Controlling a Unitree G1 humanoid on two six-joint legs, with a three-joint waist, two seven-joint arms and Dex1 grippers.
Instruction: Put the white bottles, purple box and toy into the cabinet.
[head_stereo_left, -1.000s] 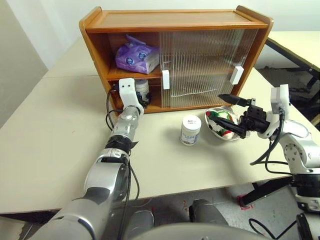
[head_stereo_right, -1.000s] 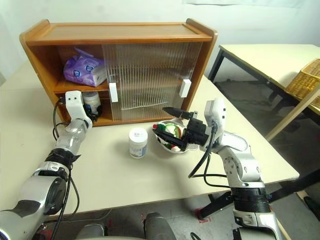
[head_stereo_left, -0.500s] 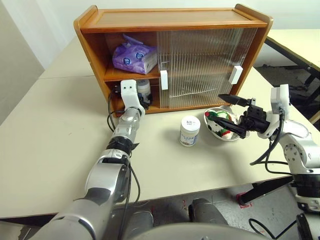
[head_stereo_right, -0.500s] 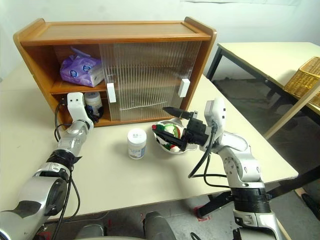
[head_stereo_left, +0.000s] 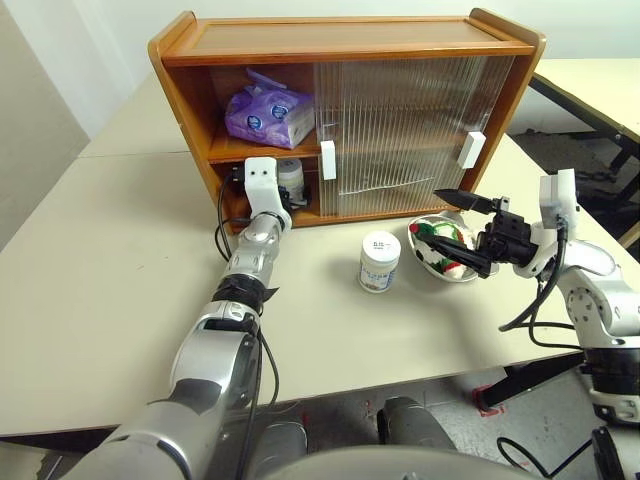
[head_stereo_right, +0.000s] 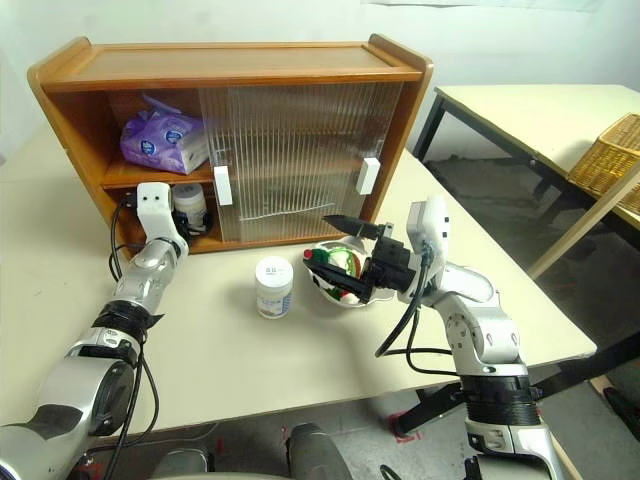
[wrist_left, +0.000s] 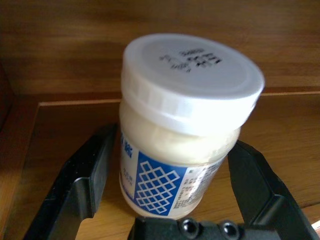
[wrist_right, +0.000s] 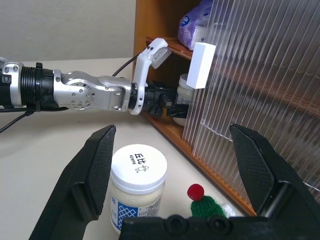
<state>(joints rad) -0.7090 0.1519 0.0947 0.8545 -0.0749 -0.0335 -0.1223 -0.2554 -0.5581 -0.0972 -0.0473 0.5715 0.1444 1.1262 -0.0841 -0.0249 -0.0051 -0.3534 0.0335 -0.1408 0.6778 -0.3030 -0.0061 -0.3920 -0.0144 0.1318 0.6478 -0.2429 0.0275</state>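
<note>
The white bottle (head_stereo_left: 291, 176) is standing in the middle of the lower shelf's opening. My left gripper should move back, close and push the bottle toward the ribbed door (head_stereo_left: 345, 192) to make space.
The cabinet (head_stereo_left: 340, 40) stands on the table with its left part open. The purple box (head_stereo_left: 268, 112) lies on its upper shelf. One white bottle (wrist_left: 180, 130) stands on the lower shelf, between the fingers (wrist_left: 85, 175) of my left gripper (wrist_left: 175, 142), which is open and flanks it closely. The other white bottle (head_stereo_left: 379, 260) stands on the table in front of the cabinet. The toy (head_stereo_left: 440, 245) lies in a metal bowl just right of that bottle. My right gripper (head_stereo_left: 432, 214) hovers over the bowl, open and holding nothing.
The metal bowl (head_stereo_left: 468, 272) sits near the cabinet's front right. Ribbed sliding doors (head_stereo_left: 410, 120) with white handles (head_stereo_left: 328, 160) cover the cabinet's middle and right. A second table (head_stereo_right: 520, 110) and a wicker basket (head_stereo_right: 612, 160) stand off to the right.
The camera has shifted a little. My left hand has stayed at the lower shelf with the bottle. The right arm has not moved.
</note>
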